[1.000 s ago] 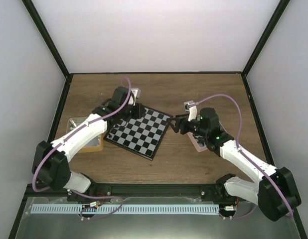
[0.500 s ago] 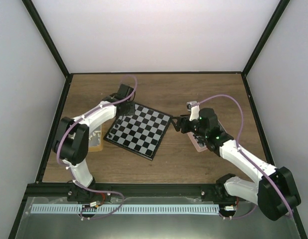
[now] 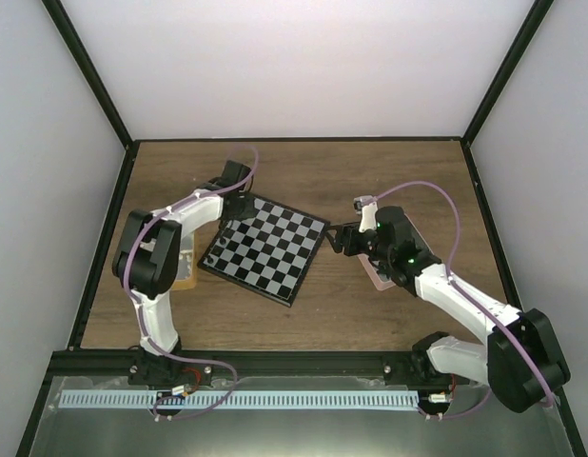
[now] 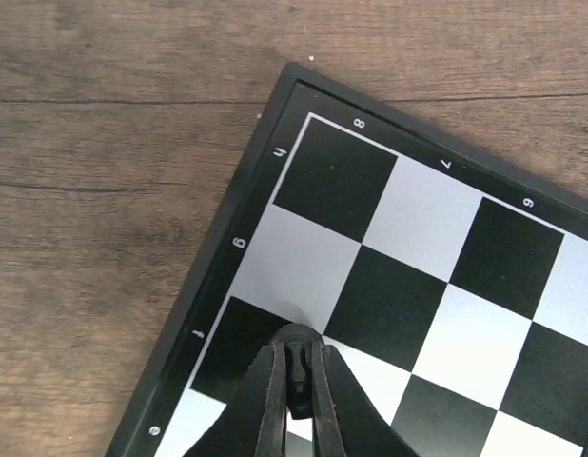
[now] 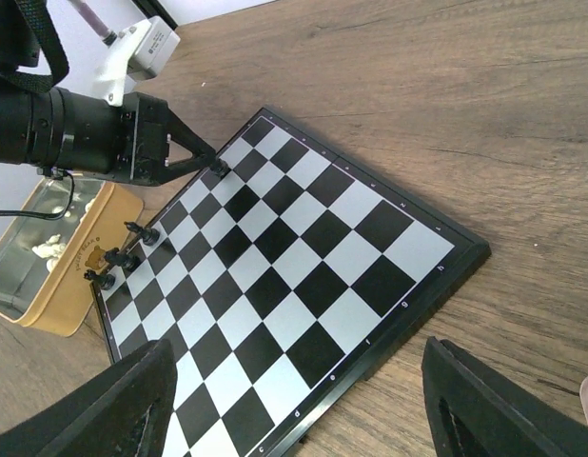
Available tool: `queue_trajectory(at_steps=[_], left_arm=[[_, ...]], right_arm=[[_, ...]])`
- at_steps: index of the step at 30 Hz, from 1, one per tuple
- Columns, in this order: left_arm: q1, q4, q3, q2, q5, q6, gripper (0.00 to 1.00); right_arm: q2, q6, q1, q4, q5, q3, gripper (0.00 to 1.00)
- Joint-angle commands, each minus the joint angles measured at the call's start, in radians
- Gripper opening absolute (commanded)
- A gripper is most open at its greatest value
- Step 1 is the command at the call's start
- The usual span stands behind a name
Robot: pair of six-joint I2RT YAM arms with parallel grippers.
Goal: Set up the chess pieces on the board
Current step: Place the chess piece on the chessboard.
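Note:
Next, I take a black piece with my right gripper at the pink tray (image 3: 382, 273) and hand it over, because the tray lies across the board from my left gripper's row (image 5: 123, 256).
The board (image 3: 265, 249) lies at an angle in the middle of the table. My left gripper (image 3: 239, 196) reaches over the board's far left corner. In the left wrist view this gripper (image 4: 297, 350) is shut on a small black chess piece (image 4: 300, 386), held low over a square (image 4: 303, 276) by the rim. Three black chess pieces (image 5: 118, 257) stand in a row along one edge of the board (image 5: 303, 286). My right gripper (image 5: 299, 381) hangs open and empty over the board's right side, and it appears as the right gripper (image 3: 337, 238) in the top view.
A tan tray (image 3: 185, 271) sits left of the board, and in the right wrist view this tray (image 5: 75, 286) holds cream pieces (image 5: 49, 246). A pink tray (image 3: 378, 274) lies under my right arm. Black frame rails edge the table.
My left arm has swung its elbow inward from the left, and its gripper has shifted toward the board's far left corner, still shut on the piece. The right arm has barely moved.

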Motion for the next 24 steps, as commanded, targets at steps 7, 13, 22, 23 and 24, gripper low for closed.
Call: queue_trajectory(at_steps=[7,13,22,23,24], left_arm=[[0.010,0.036,0.046,0.067,0.008,-0.003,0.04],[0.009,0.030,0.065,0.091,-0.018,-0.002,0.04],[0.009,0.007,0.070,0.098,-0.043,0.001,0.08],[0.008,0.005,0.071,0.097,-0.035,0.001,0.10],[0.008,0.003,0.072,0.094,-0.024,0.002,0.14]], right_arm=[[-0.002,-0.007,0.008,-0.021,0.020,0.033,0.72],[0.005,-0.007,0.008,-0.020,0.023,0.031,0.72],[0.005,-0.011,0.008,-0.020,0.030,0.031,0.72],[0.005,-0.012,0.008,-0.021,0.029,0.031,0.72],[0.004,-0.010,0.008,-0.020,0.029,0.032,0.72]])
